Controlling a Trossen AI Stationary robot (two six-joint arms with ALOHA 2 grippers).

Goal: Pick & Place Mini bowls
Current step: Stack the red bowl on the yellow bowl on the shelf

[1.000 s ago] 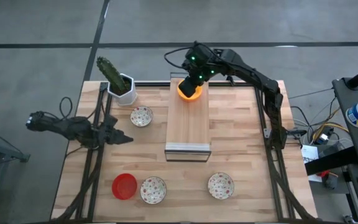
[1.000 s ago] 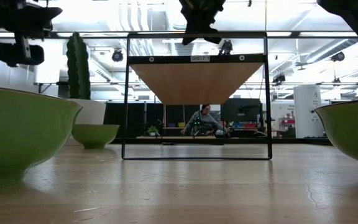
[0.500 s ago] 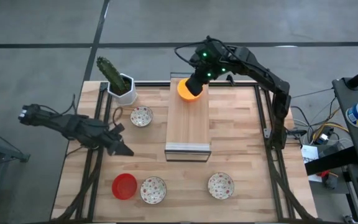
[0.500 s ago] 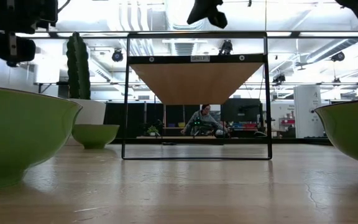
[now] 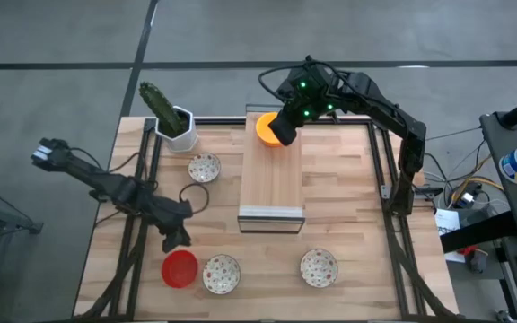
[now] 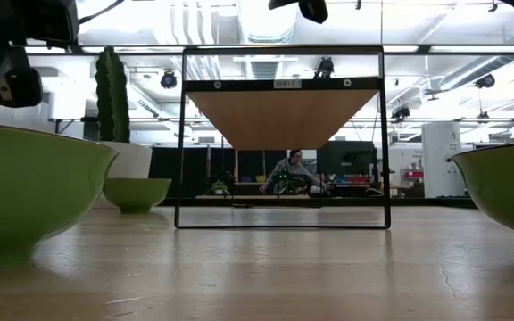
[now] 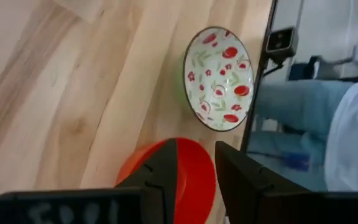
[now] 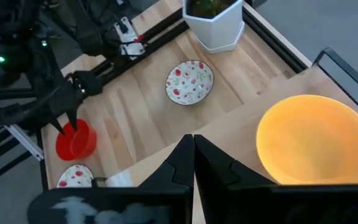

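The red bowl's near rim (image 5: 179, 252) is clear of the floral bowl and under my open fingers, so my left gripper keeps going down and closes across that rim.
A red bowl (image 5: 179, 267) sits on the table near its front left, beside a floral bowl (image 5: 221, 274). My left gripper (image 5: 174, 237) is open and points down just above the red bowl's far rim; in the left wrist view (image 7: 194, 146) its fingers stand on either side of the red bowl (image 7: 194, 183). An orange bowl (image 5: 264, 126) sits on the far end of a raised wooden shelf (image 5: 272, 184). My right gripper (image 5: 285, 133) is shut and empty beside the orange bowl (image 8: 312, 140). Two more floral bowls (image 5: 205, 167) (image 5: 319, 266) rest on the table.
A white pot with a green cactus (image 5: 176, 124) stands at the far left corner. Black frame rails (image 5: 137, 179) (image 5: 389, 179) run along both sides of the table. In the low view a person (image 6: 291, 171) sits far behind the table.
My left gripper has gone toward the table's near edge and tipped down over the red bowl. My right gripper has risen and drawn off the orange bowl toward the right. The orange bowl stays on the shelf.
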